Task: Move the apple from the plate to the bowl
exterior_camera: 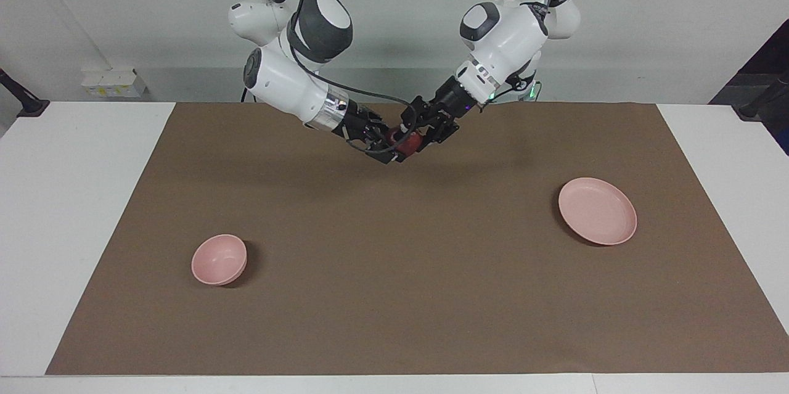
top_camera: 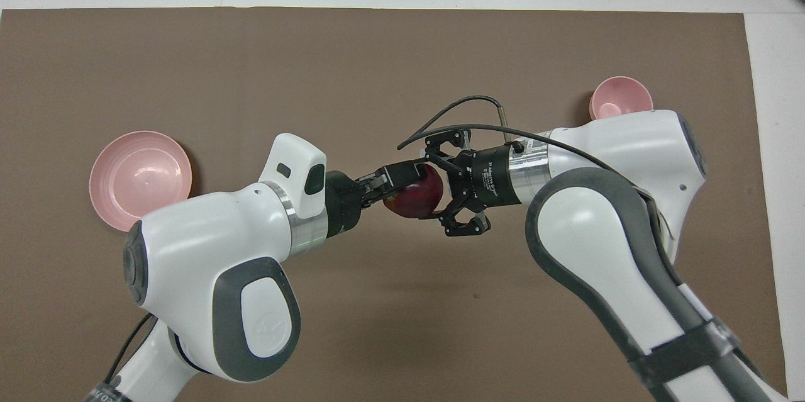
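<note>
The apple [top_camera: 416, 197] is held by both my grippers, so next my left gripper opens and moves back before my right gripper takes the apple to the bowl [top_camera: 620, 96].
The dark red apple [exterior_camera: 407, 143] [top_camera: 416, 198] hangs in the air over the middle of the brown mat, at the robots' end of it. My left gripper [exterior_camera: 416, 133] [top_camera: 405, 191] is shut on it from one side. My right gripper [exterior_camera: 389, 146] [top_camera: 434, 190] is shut on it from the other side, a finger on the near side and one on the far side. The pale pink plate [exterior_camera: 598, 210] [top_camera: 139, 178] lies toward the left arm's end with nothing on it. The small pink bowl [exterior_camera: 219, 258] [top_camera: 619, 97] stands toward the right arm's end, partly covered by the right arm in the overhead view.
The brown mat [exterior_camera: 394, 270] covers most of the white table [exterior_camera: 68, 209]. Both arms lean in over the mat's edge nearest the robots. A black cable [top_camera: 459, 109] loops above the right wrist.
</note>
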`<act>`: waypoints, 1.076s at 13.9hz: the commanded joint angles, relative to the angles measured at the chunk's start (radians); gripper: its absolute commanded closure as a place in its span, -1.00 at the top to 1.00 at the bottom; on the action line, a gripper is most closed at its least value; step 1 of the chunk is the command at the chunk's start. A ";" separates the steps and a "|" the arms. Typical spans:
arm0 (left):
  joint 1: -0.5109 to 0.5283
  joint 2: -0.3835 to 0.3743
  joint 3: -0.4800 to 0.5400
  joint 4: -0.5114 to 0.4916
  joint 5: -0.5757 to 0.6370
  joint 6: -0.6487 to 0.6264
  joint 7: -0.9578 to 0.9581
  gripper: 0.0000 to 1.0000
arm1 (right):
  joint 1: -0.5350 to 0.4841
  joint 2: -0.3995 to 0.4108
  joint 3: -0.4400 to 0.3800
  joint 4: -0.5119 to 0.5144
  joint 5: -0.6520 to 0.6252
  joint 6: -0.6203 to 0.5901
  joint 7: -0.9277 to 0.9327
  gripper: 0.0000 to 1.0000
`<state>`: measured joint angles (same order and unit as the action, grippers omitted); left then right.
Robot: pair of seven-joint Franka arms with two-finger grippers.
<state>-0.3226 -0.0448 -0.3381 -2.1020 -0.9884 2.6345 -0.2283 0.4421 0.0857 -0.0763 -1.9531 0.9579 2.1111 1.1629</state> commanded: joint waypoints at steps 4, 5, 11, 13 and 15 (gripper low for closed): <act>-0.019 -0.024 0.013 -0.007 -0.015 -0.002 -0.048 0.86 | 0.003 0.005 0.000 0.006 0.021 0.007 0.006 -1.00; -0.019 -0.024 0.013 -0.007 -0.012 -0.007 -0.046 1.00 | 0.004 0.005 0.000 0.006 0.019 0.007 0.003 -1.00; 0.068 -0.026 0.021 -0.012 0.104 -0.098 -0.029 1.00 | -0.023 -0.023 -0.006 0.006 -0.097 -0.031 -0.118 -1.00; 0.141 -0.024 0.021 -0.007 0.236 -0.209 -0.022 1.00 | -0.057 -0.037 -0.008 0.013 -0.180 -0.069 -0.182 -1.00; 0.195 -0.024 0.022 0.000 0.379 -0.310 0.026 1.00 | -0.097 -0.041 -0.011 0.031 -0.247 -0.124 -0.247 -1.00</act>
<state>-0.1791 -0.0496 -0.3142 -2.0994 -0.7120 2.4196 -0.2417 0.3903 0.0653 -0.0889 -1.9383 0.7691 2.0471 0.9837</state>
